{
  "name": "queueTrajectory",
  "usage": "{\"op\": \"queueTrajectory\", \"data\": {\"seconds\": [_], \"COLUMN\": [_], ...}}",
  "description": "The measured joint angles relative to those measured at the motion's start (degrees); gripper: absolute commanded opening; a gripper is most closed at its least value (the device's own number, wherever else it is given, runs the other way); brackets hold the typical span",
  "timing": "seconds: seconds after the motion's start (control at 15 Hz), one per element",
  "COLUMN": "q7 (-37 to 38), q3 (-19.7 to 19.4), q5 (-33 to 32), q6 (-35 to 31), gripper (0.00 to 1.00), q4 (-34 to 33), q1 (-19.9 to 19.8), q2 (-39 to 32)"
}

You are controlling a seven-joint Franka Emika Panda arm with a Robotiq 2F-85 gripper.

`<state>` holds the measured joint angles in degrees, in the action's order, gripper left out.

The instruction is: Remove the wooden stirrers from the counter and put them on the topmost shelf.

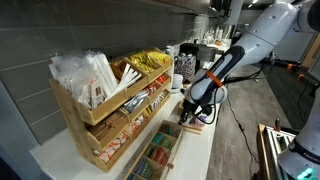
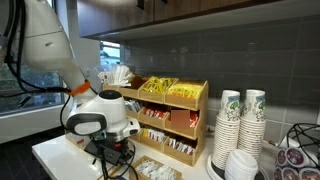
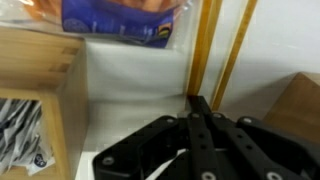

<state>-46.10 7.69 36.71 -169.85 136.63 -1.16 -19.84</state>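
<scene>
The two wooden stirrers splay apart (image 3: 236, 50) past my gripper's closed fingers. I should open and close around both (image 3: 197, 86) near ends together before I lift them to the topmost shelf.
In the wrist view my gripper (image 3: 198, 102) is shut, its black fingertips meeting on the near ends of two thin wooden stirrers (image 3: 205, 45), which run away from the tips over the white counter (image 3: 130, 110). In both exterior views the gripper (image 1: 192, 113) (image 2: 112, 150) hangs low over the counter (image 1: 203, 150), beside the stepped light-wood rack (image 1: 110, 125). The topmost shelf (image 1: 100, 103) (image 2: 170, 103) holds white packets at one end and yellow packets at the other. Whether the stirrers touch the counter I cannot tell.
A small flat tray of green-labelled compartments (image 1: 155, 155) lies in front of the rack. Stacks of paper cups (image 2: 240, 125) stand beyond the rack's end. A wooden box edge (image 3: 35, 80) is close on one side in the wrist view.
</scene>
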Motion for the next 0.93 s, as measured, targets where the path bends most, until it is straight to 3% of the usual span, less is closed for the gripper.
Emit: {"op": "queueTrajectory", "data": {"seconds": [0.13, 0.27, 0.93], "q7": [0.0, 0.0, -0.07], "q3": [0.59, 1.3, 4.08], "q5": [0.05, 0.17, 0.75], "q6": [0.0, 0.0, 0.0], "gripper": [0.0, 0.27, 0.99], "q4": [0.0, 0.0, -0.11], "q1": [-0.01, -0.04, -0.68], "q2": [-0.02, -0.04, -0.25]}}
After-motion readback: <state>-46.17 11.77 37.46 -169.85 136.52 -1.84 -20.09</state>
